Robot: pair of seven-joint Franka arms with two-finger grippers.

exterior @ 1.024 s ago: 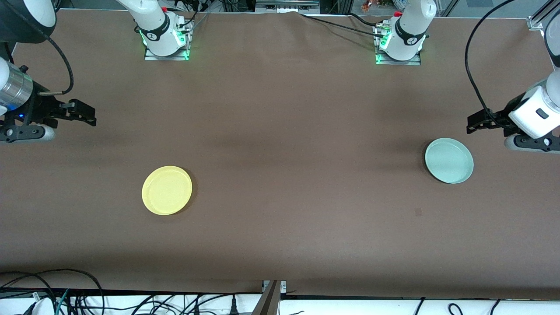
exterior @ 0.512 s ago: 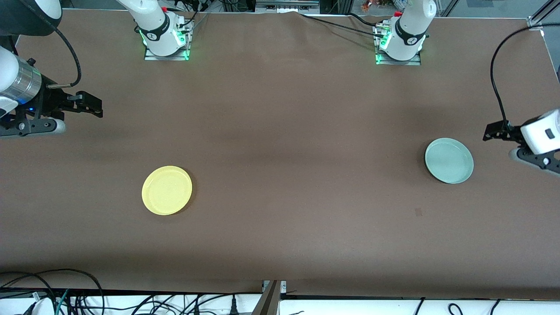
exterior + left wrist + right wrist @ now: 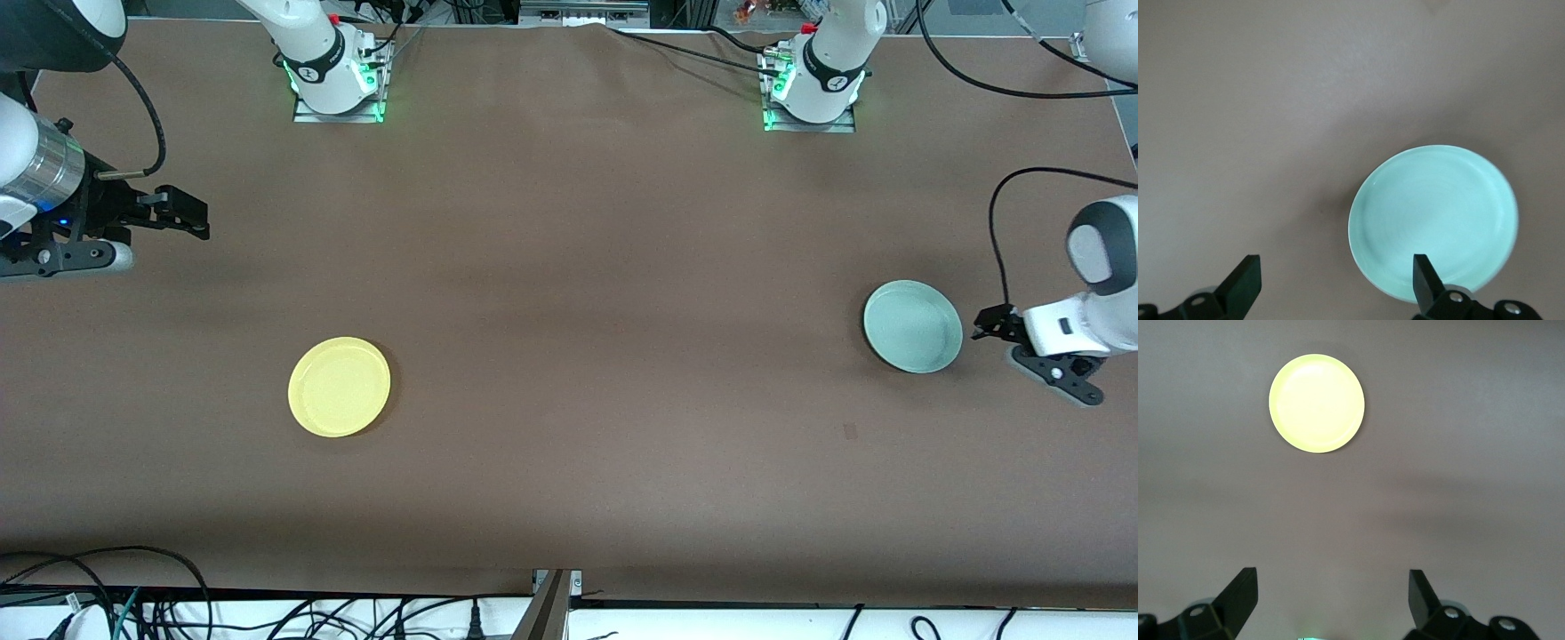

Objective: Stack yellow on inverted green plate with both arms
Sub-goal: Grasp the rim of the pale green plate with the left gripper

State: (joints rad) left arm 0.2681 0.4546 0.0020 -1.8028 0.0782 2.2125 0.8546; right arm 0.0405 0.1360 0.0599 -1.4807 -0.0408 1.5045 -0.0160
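Note:
The green plate (image 3: 912, 326) is shallow and has a thin round rim (image 3: 961, 332), so I expect it to tip over with its hollow side down when the robot lets go of it past upright.
The yellow plate (image 3: 339, 386) lies rim up on the brown table toward the right arm's end, and shows in the right wrist view (image 3: 1317, 403). The pale green plate (image 3: 913, 325) lies hollow side up toward the left arm's end, and shows in the left wrist view (image 3: 1435, 220). My left gripper (image 3: 985, 324) is open and empty, over the table just beside the green plate's rim; in its wrist view (image 3: 1336, 280) one finger (image 3: 1425, 277) overlaps the rim. My right gripper (image 3: 191, 218) is open and empty (image 3: 1331, 593), high over bare table, apart from the yellow plate.
The two arm bases (image 3: 336, 84) (image 3: 813, 93) stand along the table's edge farthest from the front camera. Cables (image 3: 133, 604) hang below the table's edge nearest the front camera. A small dark mark (image 3: 850, 431) is on the cloth near the green plate.
My left arm has swung from over the table's end down beside the green plate's rim. My right gripper shifted slightly, then held still. Both plates have not moved.

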